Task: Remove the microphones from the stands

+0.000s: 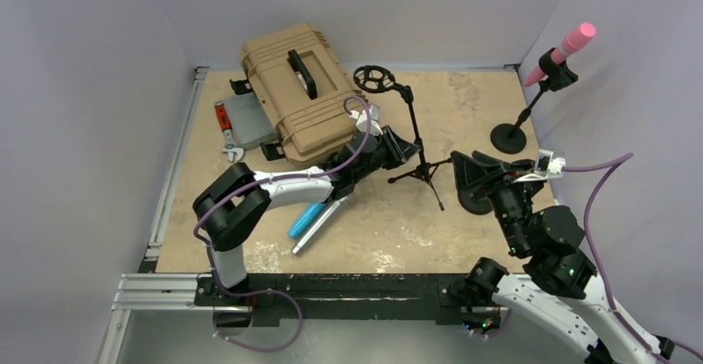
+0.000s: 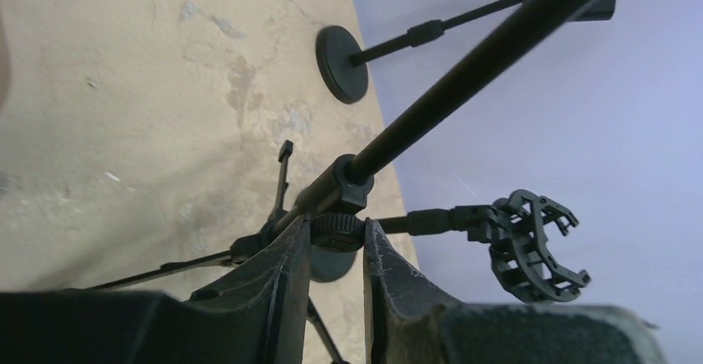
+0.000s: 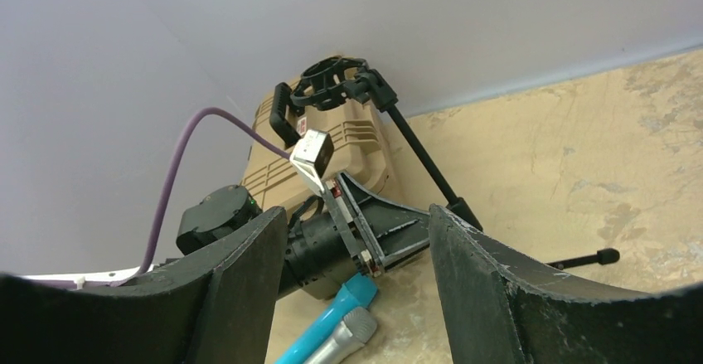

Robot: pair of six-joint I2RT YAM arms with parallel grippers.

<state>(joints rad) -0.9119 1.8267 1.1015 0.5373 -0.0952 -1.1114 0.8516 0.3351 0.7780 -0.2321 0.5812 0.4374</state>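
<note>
I can see that the tripod stand leans (image 1: 410, 109) toward the tan case in my left gripper. Next, I open to set it upright, then move my right gripper to its pole (image 1: 419, 138).
A pink microphone (image 1: 572, 42) sits in the clip of a round-based stand (image 1: 508, 138) at the back right, against the wall. Its base also shows in the left wrist view (image 2: 340, 64). My left gripper (image 1: 404, 145) is shut on the knurled collar (image 2: 352, 230) of a black tripod stand (image 1: 419, 161), whose shock mount (image 1: 375, 78) is empty. My right gripper (image 1: 460, 178) is open and empty, high over the table right of the tripod. It faces the left gripper (image 3: 356, 212). Both grippers are well apart from the pink microphone.
A tan hard case (image 1: 294, 90) lies at the back left, with a grey and red item (image 1: 240, 119) beside it. A blue microphone (image 1: 305, 220) and a silver one (image 1: 319, 230) lie under the left arm. A short round-based stand with an empty mount (image 2: 530, 244) stands under my right gripper.
</note>
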